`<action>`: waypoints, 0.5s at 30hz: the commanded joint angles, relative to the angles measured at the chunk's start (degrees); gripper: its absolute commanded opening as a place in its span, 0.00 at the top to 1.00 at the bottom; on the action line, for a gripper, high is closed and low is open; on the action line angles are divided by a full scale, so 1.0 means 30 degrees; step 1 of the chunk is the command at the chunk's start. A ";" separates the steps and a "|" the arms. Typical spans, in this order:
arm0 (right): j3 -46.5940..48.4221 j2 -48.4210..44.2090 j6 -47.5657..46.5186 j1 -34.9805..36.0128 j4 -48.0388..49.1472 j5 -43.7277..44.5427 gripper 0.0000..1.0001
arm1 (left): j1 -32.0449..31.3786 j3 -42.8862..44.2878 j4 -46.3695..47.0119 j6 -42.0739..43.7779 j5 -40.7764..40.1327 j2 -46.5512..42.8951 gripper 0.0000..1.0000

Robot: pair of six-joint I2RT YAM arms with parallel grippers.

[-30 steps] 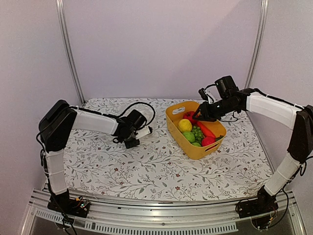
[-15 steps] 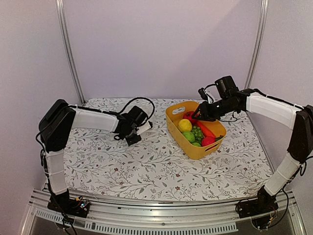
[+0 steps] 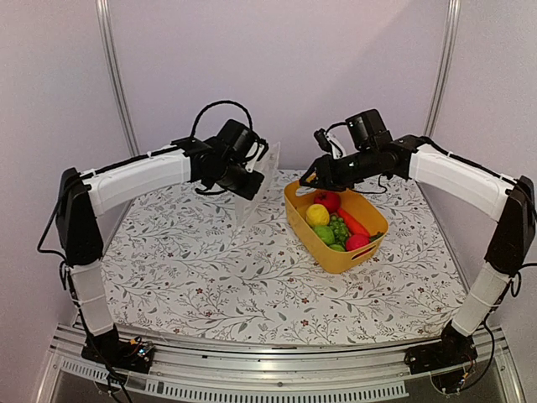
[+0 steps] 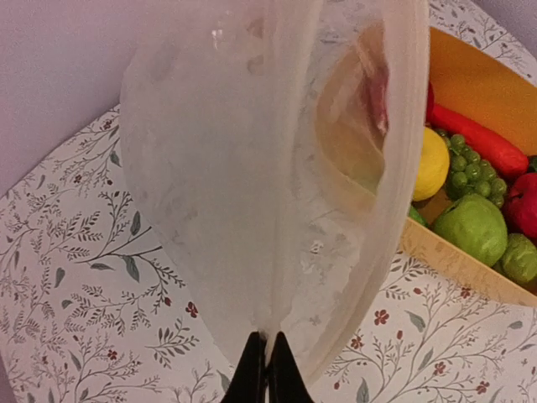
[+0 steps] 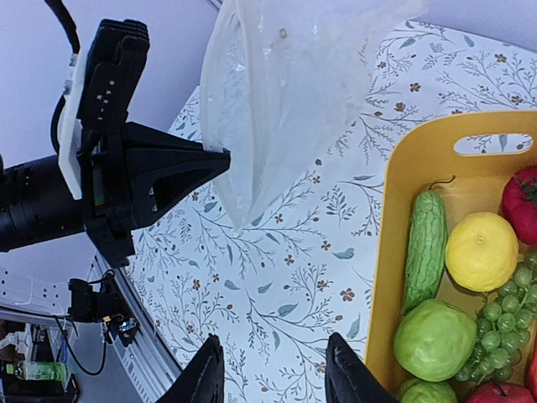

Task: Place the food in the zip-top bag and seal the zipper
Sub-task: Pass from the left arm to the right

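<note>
I should bring the bag's opening (image 4: 348, 210) over with my left gripper, as it hangs narrow, away from my right gripper, which will pull the bag's loose edge (image 4: 409, 109) wide.
My left gripper (image 3: 245, 180) is shut on an edge of the clear floppy zip-top bag (image 3: 262, 186) and holds it in the air, left of the yellow tub (image 3: 348, 260). In the left wrist view the bag (image 4: 268, 168) hangs in front of the closed fingertips (image 4: 267, 371). I cannot make out the zipper. The food lies in the tub: lemon (image 3: 317, 215), red apple (image 3: 328, 200), carrot (image 3: 353, 222), green pieces (image 3: 325, 234). My right gripper (image 3: 312, 178) is open and empty above the tub's far left corner, facing the bag (image 5: 294, 92).
The floral tablecloth (image 3: 252, 277) covers the table. The right wrist view shows a green cucumber (image 5: 424, 243), a lemon (image 5: 481, 250) and grapes (image 5: 508, 319) in the tub (image 5: 386, 252). Metal frame posts (image 3: 117, 84) stand at the back corners.
My left arm has lifted the bag off the table, up and right toward the tub. My right gripper has moved up and left from over the food to the tub's far left corner.
</note>
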 commanded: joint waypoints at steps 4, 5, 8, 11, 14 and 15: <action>0.2034 0.2108 0.0868 0.1152 0.0204 -0.1001 0.55 | -0.1338 0.1235 -0.1675 -0.3839 0.2302 -0.0689 1.00; 0.2187 0.2229 0.0978 0.1204 0.0408 -0.1285 0.54 | -0.1399 0.1300 -0.1664 -0.3942 0.2359 -0.0744 1.00; 0.2284 0.2544 0.1464 0.1286 0.1132 -0.1649 0.53 | -0.1477 0.1336 -0.1447 -0.4128 0.2658 -0.1070 1.00; 0.2382 0.2770 0.2042 0.1324 0.1227 -0.0809 0.53 | -0.1512 0.1036 -0.0860 -0.4191 0.3137 -0.1660 1.00; 0.2545 0.3115 0.2784 0.1324 0.0824 0.0808 0.58 | -0.1617 0.0950 -0.0611 -0.4186 0.3253 -0.2174 1.00; 0.2547 0.3236 0.2951 0.1324 0.0793 0.1212 0.61 | -0.1646 0.0898 -0.0579 -0.4143 0.3283 -0.2347 1.00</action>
